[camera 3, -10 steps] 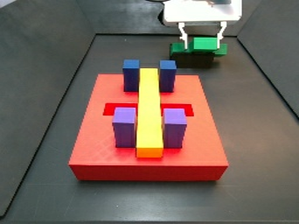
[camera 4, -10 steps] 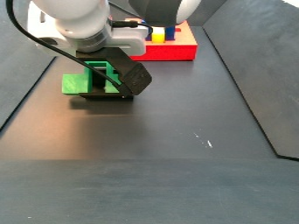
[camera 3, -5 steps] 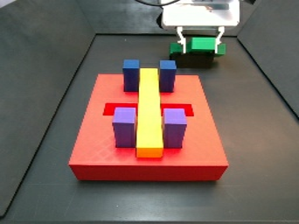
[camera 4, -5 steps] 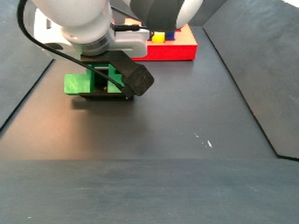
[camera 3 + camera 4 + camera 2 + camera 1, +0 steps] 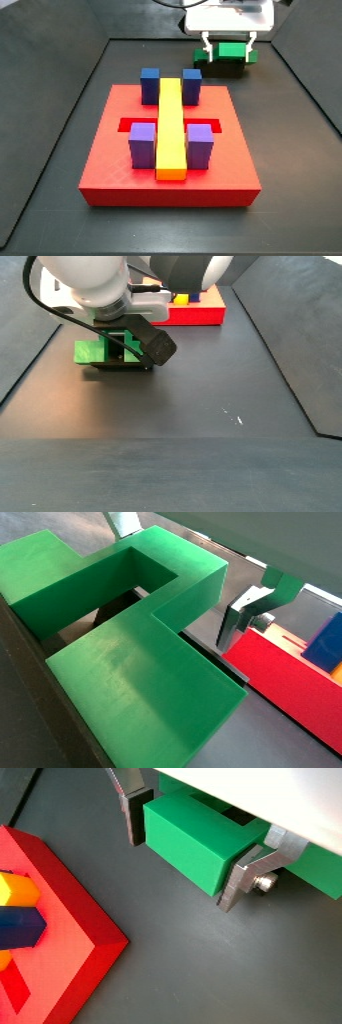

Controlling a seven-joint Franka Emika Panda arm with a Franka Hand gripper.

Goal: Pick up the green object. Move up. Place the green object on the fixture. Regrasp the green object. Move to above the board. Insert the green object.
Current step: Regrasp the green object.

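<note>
I expect the green object (image 5: 231, 50) to sit across the yellow bar when I put it in. Slots (image 5: 126, 125) are on either side of the bar, so the object's wide base will settle into them.
The green object (image 5: 231, 49) rests on the black fixture (image 5: 225, 66) at the far end of the floor, beyond the board (image 5: 120, 170). My gripper (image 5: 230, 55) hangs straight over it, open, one finger on each side of its raised middle. In a wrist view the green object (image 5: 201, 838) fills the space between the fingers (image 5: 134, 813) of the gripper (image 5: 185, 863). From the other wrist camera, the gripper (image 5: 182, 577) shows a thin grey gap between one finger (image 5: 251, 612) and the green object (image 5: 134, 662) (image 5: 127, 346). Its wide base (image 5: 91, 351) sticks out beside the gripper.
The red board carries a long yellow bar (image 5: 171, 125), two blue blocks (image 5: 150, 80) and two purple blocks (image 5: 140, 145). Its corner (image 5: 67, 898) lies close to the fixture. Raised dark walls (image 5: 301, 90) border the floor.
The gripper has sunk slightly lower around the green object over the last second. The green object has shifted slightly on the fixture, which has stayed in place.
</note>
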